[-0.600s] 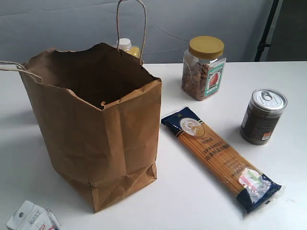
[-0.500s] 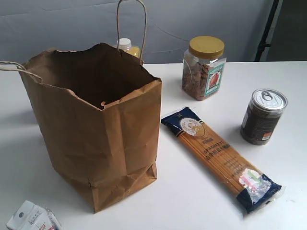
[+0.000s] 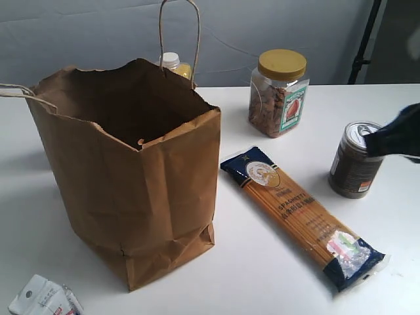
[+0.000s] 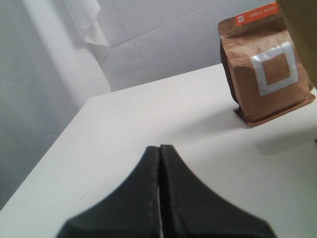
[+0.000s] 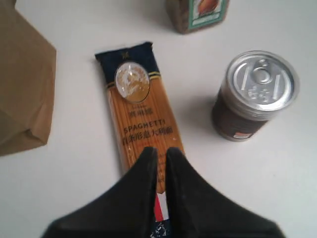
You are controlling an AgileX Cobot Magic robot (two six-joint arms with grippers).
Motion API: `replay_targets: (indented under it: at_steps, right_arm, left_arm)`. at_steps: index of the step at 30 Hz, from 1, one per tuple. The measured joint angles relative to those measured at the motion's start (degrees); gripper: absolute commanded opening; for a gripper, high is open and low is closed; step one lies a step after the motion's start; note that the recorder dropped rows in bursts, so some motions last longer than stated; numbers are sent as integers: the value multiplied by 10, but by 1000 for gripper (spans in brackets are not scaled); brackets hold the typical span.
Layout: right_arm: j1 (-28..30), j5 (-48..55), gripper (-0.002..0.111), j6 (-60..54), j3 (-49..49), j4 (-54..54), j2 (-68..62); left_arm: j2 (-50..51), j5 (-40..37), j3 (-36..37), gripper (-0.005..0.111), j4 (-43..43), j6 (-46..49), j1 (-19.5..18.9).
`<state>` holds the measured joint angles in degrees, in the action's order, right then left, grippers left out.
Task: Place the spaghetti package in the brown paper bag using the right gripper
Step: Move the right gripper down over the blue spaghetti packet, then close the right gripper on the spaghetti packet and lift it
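Note:
The spaghetti package (image 3: 302, 218) has straight pieces (image 3: 267, 200) of spaghetti running along it, so it will stay stiff and swing upright as one piece when the robot lifts it.
The spaghetti package (image 3: 302, 213) lies flat on the white table, slanting from beside the brown paper bag (image 3: 151, 177) toward the front right. The bag stands upright with its mouth open. My right gripper (image 3: 394, 134) shows as a blurred black shape at the right edge, in front of the can. In the right wrist view it (image 5: 161, 151) hangs above the spaghetti package (image 5: 141, 119), its fingers a narrow slit apart with nothing between them, and the bag's corner (image 5: 22, 89) is off to one side. My left gripper (image 4: 159, 147) is shut and empty.
A dark tin can (image 3: 351, 167) with a pull-tab lid stands right of the package. A yellow-lidded jar (image 3: 279, 92) sits behind it. A bottle (image 3: 172, 62) peeks over the bag. A white carton (image 3: 42, 298) lies front left. A brown pouch (image 4: 267, 74) stands before the left gripper.
My right gripper has come into the exterior view from the right edge and now covers part of the can. Package, bag and other items have not moved.

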<state>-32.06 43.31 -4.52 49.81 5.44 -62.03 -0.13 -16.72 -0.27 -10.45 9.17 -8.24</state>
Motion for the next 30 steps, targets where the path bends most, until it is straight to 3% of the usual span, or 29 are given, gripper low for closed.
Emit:
replay_targets:
  at_steps: [4, 7, 17, 30]
  right_arm:
    - [-46, 32, 86, 4, 62, -21, -131]
    - [-66, 38, 100, 8, 91, -38, -206]
    - [-73, 22, 99, 9, 139, -69, -404]
    - [-79, -29, 97, -14, 184, -93, -518]
  left_arm:
    - [0, 0, 0, 0, 0, 0, 0]
    - [0, 0, 0, 0, 0, 0, 0]
    - [0, 0, 0, 0, 0, 0, 0]
    - [0, 0, 0, 0, 0, 0, 0]
